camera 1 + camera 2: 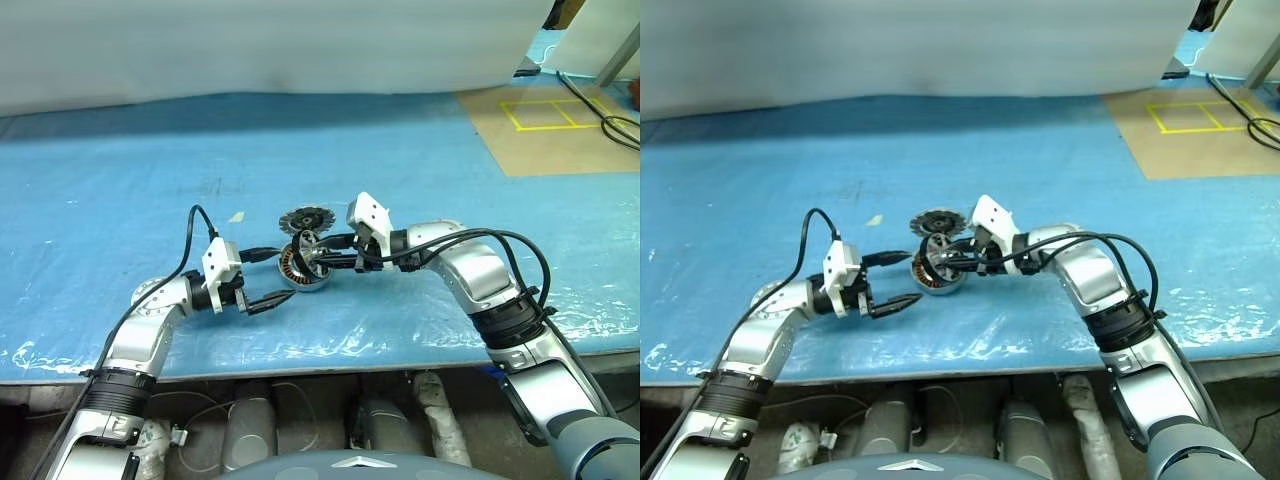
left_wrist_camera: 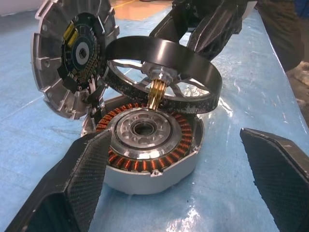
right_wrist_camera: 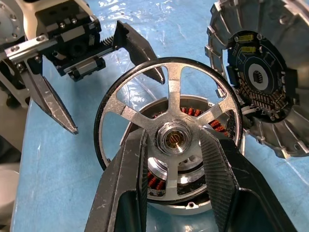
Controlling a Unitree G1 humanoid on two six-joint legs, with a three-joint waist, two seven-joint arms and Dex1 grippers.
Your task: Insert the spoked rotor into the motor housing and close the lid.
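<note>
Next, my right gripper lets go of the rotor's hub and straddles the rotor's rim to level the rotor before seating it, as the rotor's brass shaft slants above the center hole of the motor housing.
The motor housing, a grey shell with copper windings, lies on the blue sheet. Its lid stands swung open on the far side. My right gripper is shut on the hub of the spoked rotor. It holds the rotor tilted just above the housing, with its brass shaft pointing down toward the centre bore. My left gripper is open beside the housing on the left, level, with both fingertips just short of the shell and not touching it.
A blue plastic sheet covers the table, whose front edge runs close to my arms. A brown board with yellow tape and black cables lie at the back right. A white sheet hangs behind.
</note>
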